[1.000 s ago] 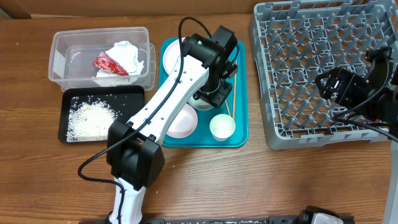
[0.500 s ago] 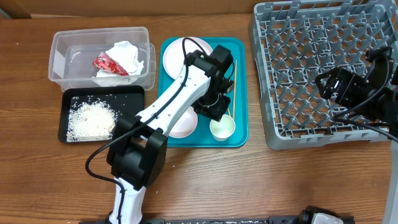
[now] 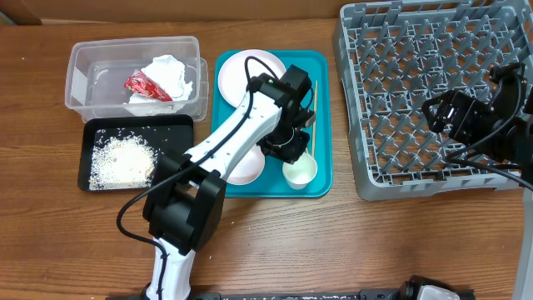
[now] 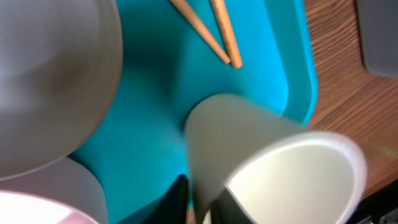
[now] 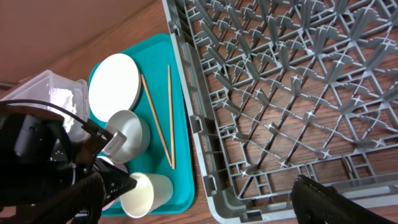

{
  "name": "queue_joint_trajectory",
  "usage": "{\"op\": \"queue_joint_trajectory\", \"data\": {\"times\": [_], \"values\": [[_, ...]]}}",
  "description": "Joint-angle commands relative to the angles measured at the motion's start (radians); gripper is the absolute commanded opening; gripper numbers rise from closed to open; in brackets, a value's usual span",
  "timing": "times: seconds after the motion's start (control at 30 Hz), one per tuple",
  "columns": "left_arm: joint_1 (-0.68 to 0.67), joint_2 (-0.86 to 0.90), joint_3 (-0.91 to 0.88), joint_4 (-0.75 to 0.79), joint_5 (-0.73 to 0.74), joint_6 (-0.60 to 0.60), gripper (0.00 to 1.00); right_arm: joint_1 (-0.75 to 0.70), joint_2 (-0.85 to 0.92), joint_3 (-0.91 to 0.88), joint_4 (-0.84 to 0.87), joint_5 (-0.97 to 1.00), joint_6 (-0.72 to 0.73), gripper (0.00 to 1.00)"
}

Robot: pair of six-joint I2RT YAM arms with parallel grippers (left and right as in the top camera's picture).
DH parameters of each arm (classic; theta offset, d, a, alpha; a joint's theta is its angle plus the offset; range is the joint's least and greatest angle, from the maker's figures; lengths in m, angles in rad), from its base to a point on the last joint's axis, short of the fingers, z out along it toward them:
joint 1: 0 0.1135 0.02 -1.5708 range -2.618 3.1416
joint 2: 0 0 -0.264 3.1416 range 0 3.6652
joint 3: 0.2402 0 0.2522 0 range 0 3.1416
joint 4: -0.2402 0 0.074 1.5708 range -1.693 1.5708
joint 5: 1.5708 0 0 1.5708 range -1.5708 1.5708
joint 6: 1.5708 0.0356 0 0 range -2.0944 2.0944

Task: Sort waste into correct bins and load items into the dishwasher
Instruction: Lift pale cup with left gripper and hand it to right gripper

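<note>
The white cup's rim [image 5: 138, 195] is held by my left gripper and the dish rack is under my right gripper, so my right gripper should take the cup [image 5: 168, 188] by its base.
My left gripper [image 3: 290, 152] is over the teal tray. Its fingers [image 4: 199, 208] are shut on the rim of a small white cup [image 4: 292, 180], one inside and one outside. The cup [image 3: 300, 171] leans in the right wrist view [image 5: 146, 193]. A second bowl [image 5: 127, 134], a white dish [image 3: 241, 71], the pale plate [image 3: 241, 171] and two chopsticks [image 3: 314, 108] lie on the tray. My right gripper [image 3: 440, 117] is open and empty over the grey dish rack [image 3: 400, 50]. The red wrapper [image 3: 146, 86] and napkin [image 3: 171, 71] lie in the clear tub [image 3: 83, 58]. Rice [image 3: 123, 160] lies in the black tray [image 3: 92, 133].
The teal serving tray [image 3: 323, 179] sits between the bins and the rack. The rack's near left corner [image 5: 205, 168] stands close to the tray's right edge. Bare wooden table [image 3: 333, 242] runs along the front.
My left gripper has moved from over the middle bowl toward the tray's front and closed on the small cup's rim. The cup now leans. The right arm has not moved.
</note>
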State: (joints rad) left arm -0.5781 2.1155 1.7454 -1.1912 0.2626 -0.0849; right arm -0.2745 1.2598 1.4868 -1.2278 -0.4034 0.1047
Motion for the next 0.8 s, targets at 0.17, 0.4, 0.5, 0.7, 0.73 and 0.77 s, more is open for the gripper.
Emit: {"op": "queue_joint_trajectory", "data": {"times": [0.17,0.4,0.5,0.7,0.73,0.77], "values": [[-0.011,0.0,-0.023,0.015,0.018,-0.028,0.04,-0.002,-0.001,0.018,0.002,-0.002,-0.003,0.98],[0.078,-0.003,0.069,-0.038,0.381,0.058,0.04,-0.002,0.0,0.018,0.008,-0.091,0.0,0.97],[0.173,-0.003,0.112,-0.05,0.679,0.136,0.04,0.0,0.005,0.018,0.016,-0.183,0.0,0.97],[0.332,-0.003,0.116,-0.078,1.082,0.262,0.04,0.025,0.038,-0.003,0.084,-0.433,0.0,0.95],[0.35,-0.003,0.116,-0.086,1.133,0.277,0.04,0.042,0.045,-0.009,0.111,-0.475,0.0,0.95],[0.361,-0.003,0.116,-0.092,1.167,0.285,0.04,0.061,0.054,-0.013,0.135,-0.504,0.0,0.95]]}}
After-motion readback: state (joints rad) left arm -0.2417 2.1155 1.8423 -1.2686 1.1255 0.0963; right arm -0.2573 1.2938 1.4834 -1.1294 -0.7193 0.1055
